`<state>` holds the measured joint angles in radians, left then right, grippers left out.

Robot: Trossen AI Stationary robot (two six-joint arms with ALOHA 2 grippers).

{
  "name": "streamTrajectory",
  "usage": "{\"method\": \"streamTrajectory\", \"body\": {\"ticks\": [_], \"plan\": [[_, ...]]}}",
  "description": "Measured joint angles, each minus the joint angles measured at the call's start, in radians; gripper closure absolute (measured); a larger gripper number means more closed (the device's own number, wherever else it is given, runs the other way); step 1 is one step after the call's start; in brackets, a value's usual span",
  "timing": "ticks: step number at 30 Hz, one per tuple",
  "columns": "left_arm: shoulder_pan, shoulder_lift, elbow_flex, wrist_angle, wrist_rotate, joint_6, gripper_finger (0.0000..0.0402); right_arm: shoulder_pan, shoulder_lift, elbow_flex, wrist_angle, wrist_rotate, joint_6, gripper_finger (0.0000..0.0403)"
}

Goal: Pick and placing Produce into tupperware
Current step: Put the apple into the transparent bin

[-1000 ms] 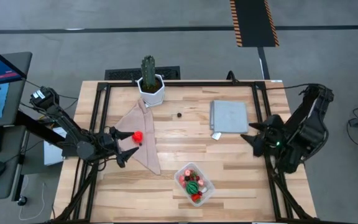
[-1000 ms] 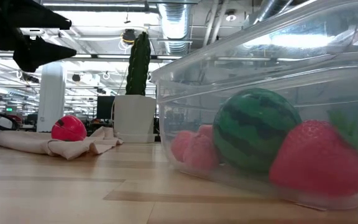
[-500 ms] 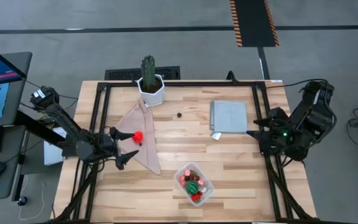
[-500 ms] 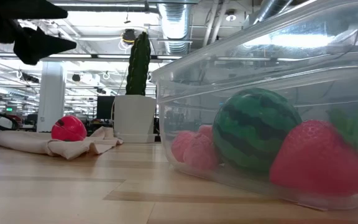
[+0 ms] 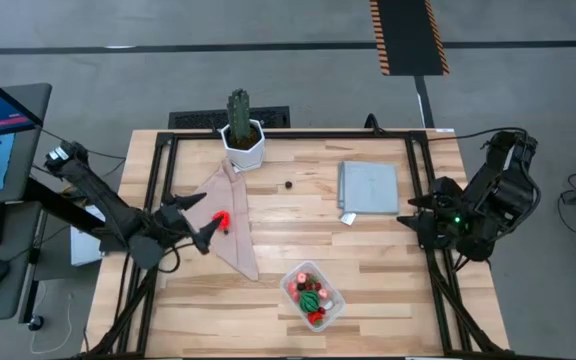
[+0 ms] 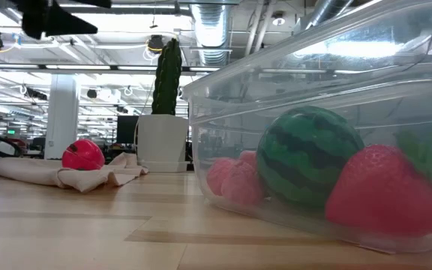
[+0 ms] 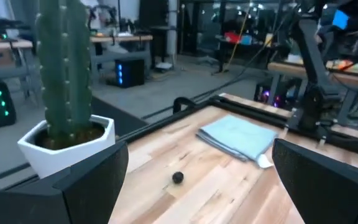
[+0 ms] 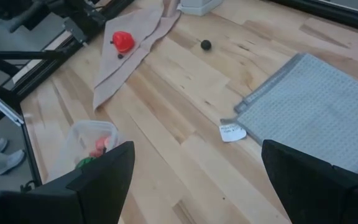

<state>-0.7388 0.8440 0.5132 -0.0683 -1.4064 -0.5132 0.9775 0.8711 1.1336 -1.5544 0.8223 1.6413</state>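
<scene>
The red piece point(image 5: 223, 220) on the cloth is far below my left gripper, pointed level toward the dark berry point(image 5: 288, 184), so next I tip down and lower around the piece.
The clear tupperware point(image 5: 313, 296) stands near the table's near edge and holds a green striped ball point(image 6: 310, 165), red strawberry-like pieces point(image 6: 385, 191) and other small produce. One red piece point(image 5: 220, 218) lies on a beige cloth point(image 5: 230, 215). A dark berry point(image 5: 288, 184) rests on the bare wood. My left gripper point(image 5: 200, 217) hovers open just left of the red piece, high above the table point(image 6: 58, 19). In its wrist view point(image 7: 201, 199) it faces the berry point(image 7: 178, 178). My right gripper point(image 5: 405, 215) is open at the table's right edge, holding nothing.
A tall green cactus in a white pot point(image 5: 240, 130) stands at the far edge, behind the cloth. A flat grey mat point(image 5: 368, 187) with a small white tag lies toward the right, close to my right gripper. Bare wood lies between the cloth, the mat and the tupperware.
My left gripper has risen higher above the table beside the cloth and stayed open. The right arm has shifted its posture a little at the table's right edge. The red piece, the berry and the tupperware have not moved.
</scene>
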Motion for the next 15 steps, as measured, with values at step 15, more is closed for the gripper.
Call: {"method": "streamTrajectory", "body": {"ticks": [15], "plan": [[0.349, 0.006, 0.296, -0.922, 0.603, -0.537, 0.0015, 0.000, 0.000, 0.000, 0.000, 0.000, 0.000, 0.0030]]}}
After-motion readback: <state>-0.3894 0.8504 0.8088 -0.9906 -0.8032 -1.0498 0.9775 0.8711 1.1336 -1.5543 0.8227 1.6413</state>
